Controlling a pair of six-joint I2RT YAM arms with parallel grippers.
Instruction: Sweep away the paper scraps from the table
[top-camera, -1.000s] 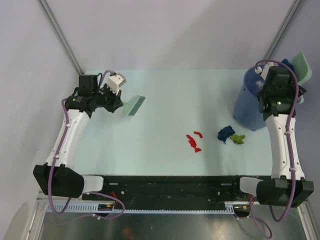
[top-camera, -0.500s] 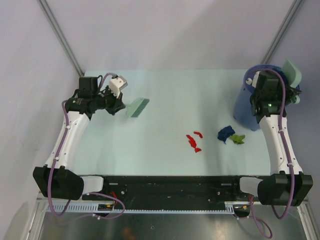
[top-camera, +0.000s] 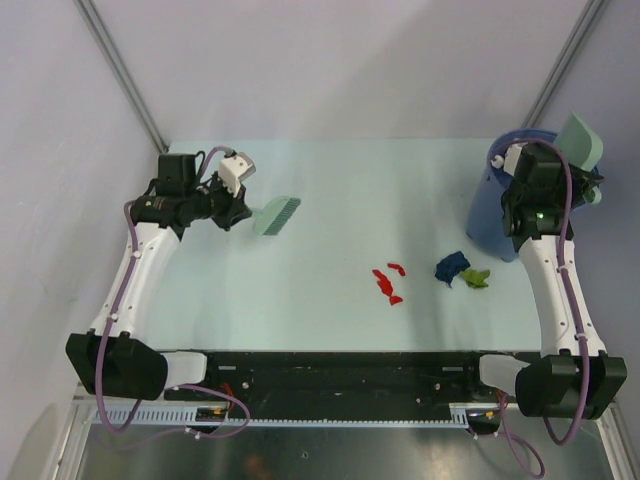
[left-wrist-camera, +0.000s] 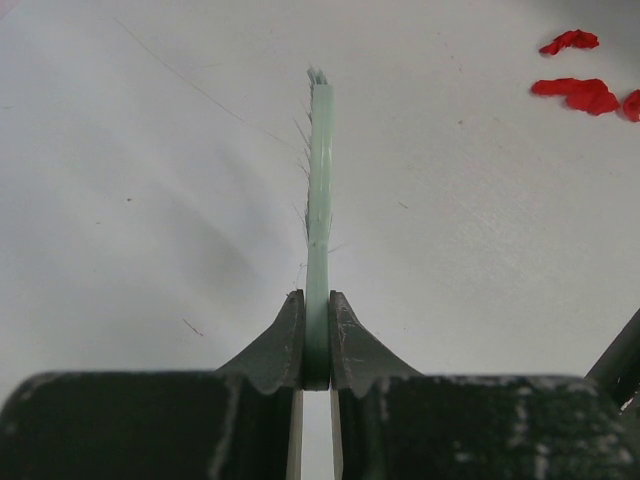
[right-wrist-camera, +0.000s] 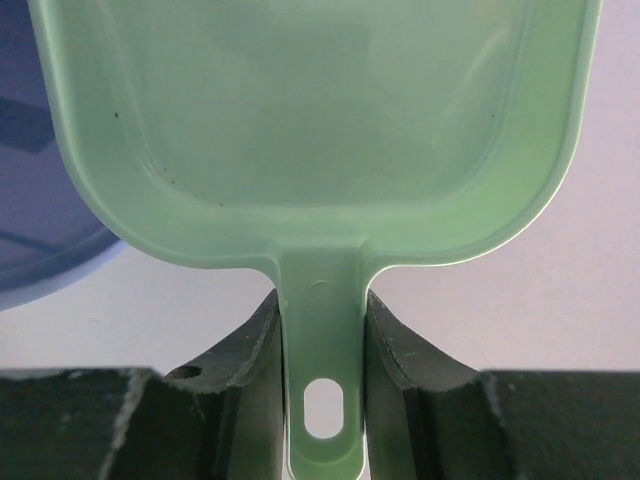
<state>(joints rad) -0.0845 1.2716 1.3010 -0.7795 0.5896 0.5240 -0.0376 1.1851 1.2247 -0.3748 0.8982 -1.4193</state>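
The dustpan is empty over the bucket, with scraps (top-camera: 453, 268) by the bucket's foot, so next my right gripper retreats while my left gripper sweeps them toward the middle (top-camera: 350, 225).
On the pale mint table (top-camera: 330, 190), red paper scraps (top-camera: 387, 283) lie near the middle front, with a dark blue scrap (top-camera: 451, 267) and a green scrap (top-camera: 475, 279) to their right. Red scraps also show in the left wrist view (left-wrist-camera: 578, 92). My left gripper (top-camera: 243, 208) is shut on the mint-green brush (top-camera: 275, 215), seen edge-on (left-wrist-camera: 319, 190) well above the table at far left. My right gripper (top-camera: 560, 160) is shut on the handle of the mint-green dustpan (right-wrist-camera: 320, 130), held tilted over the bucket; the pan looks empty.
A tall blue bucket (top-camera: 497, 215) stands at the table's right edge, below the dustpan (top-camera: 580, 142); its rim shows in the right wrist view (right-wrist-camera: 40, 230). A black-and-metal rail (top-camera: 330, 375) runs along the near edge. Slanted frame posts stand at the back corners.
My right arm has moved the dustpan slightly left and down over the bucket, tilting it. My left gripper with the brush has shifted slightly to the right.
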